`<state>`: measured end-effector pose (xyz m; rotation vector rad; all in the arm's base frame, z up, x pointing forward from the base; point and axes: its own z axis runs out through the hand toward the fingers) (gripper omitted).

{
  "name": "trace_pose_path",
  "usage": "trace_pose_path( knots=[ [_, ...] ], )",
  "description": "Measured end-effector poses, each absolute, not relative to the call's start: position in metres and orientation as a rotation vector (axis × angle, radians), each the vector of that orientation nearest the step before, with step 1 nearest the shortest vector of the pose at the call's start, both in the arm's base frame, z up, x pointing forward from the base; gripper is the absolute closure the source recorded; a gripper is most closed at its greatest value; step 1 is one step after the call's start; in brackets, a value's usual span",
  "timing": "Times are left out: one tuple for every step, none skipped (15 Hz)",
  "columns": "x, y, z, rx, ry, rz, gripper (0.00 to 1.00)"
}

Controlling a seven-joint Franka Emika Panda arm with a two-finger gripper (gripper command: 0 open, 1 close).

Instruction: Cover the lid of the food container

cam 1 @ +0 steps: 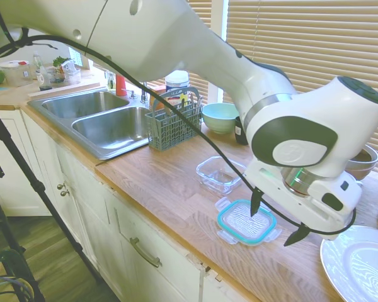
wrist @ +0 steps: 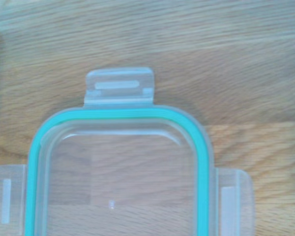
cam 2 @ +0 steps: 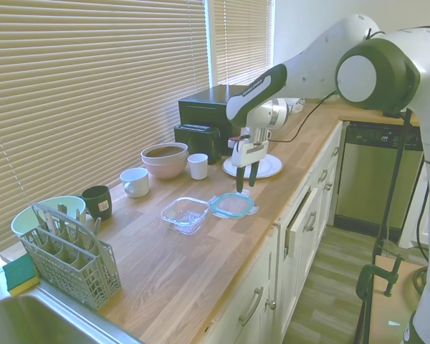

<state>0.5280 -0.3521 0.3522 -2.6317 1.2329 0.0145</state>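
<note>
The glass food container (cam 1: 220, 175) has open counter (cam 1: 181, 189) around it and stands free, so it will slide along when the robot pushes the lid onto it.
The clear lid (cam 1: 246, 221) (cam 2: 233, 204) with its teal seal rim lies flat on the wooden counter near the front edge. It fills the wrist view, lid (wrist: 118, 172), with snap tabs sticking out. Right beside it stands the empty clear glass food container (cam 1: 219, 173) (cam 2: 185, 213), uncovered. My gripper (cam 1: 276, 218) (cam 2: 244, 176) hangs open a little above the lid, its two dark fingers spread and pointing down, holding nothing.
A white plate (cam 1: 359, 261) (cam 2: 261, 166) lies just beyond the lid. A pink bowl (cam 2: 164, 158), white cups (cam 2: 135, 181), a dark mug (cam 2: 97, 201), a teal bowl (cam 1: 219, 117) and a grey cutlery basket (cam 1: 173, 124) (cam 2: 68, 254) line the counter. The sink (cam 1: 101, 119) is further along.
</note>
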Motion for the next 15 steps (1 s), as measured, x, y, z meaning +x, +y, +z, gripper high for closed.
trace_pose_path(
  knots=[
    [0.532,-0.355,0.351,-2.622,1.223,0.019,0.0],
    [0.538,-0.353,0.347,-2.615,1.208,0.032,0.0],
    [0.544,-0.351,0.342,-2.61,1.195,0.049,0.0],
    [0.55,-0.348,0.336,-2.603,1.184,0.065,0.0],
    [0.555,-0.346,0.33,-2.599,1.177,0.079,0.0],
    [0.558,-0.346,0.326,-2.6,1.174,0.087,0.0],
    [0.56,-0.347,0.324,-2.598,1.173,0.09,0.0],
    [0.561,-0.348,0.325,-2.594,1.171,0.095,0.0],
    [0.561,-0.348,0.326,-2.591,1.171,0.099,0.0],
    [0.562,-0.348,0.325,-2.59,1.168,0.106,0.0],
    [0.564,-0.348,0.325,-2.588,1.164,0.112,0.0],
    [0.565,-0.347,0.324,-2.583,1.16,0.118,0.0],
    [0.566,-0.346,0.324,-2.577,1.157,0.126,0.0],
    [0.566,-0.346,0.324,-2.573,1.155,0.131,0.0],
    [0.566,-0.345,0.324,-2.569,1.154,0.137,0.0]
  ],
)
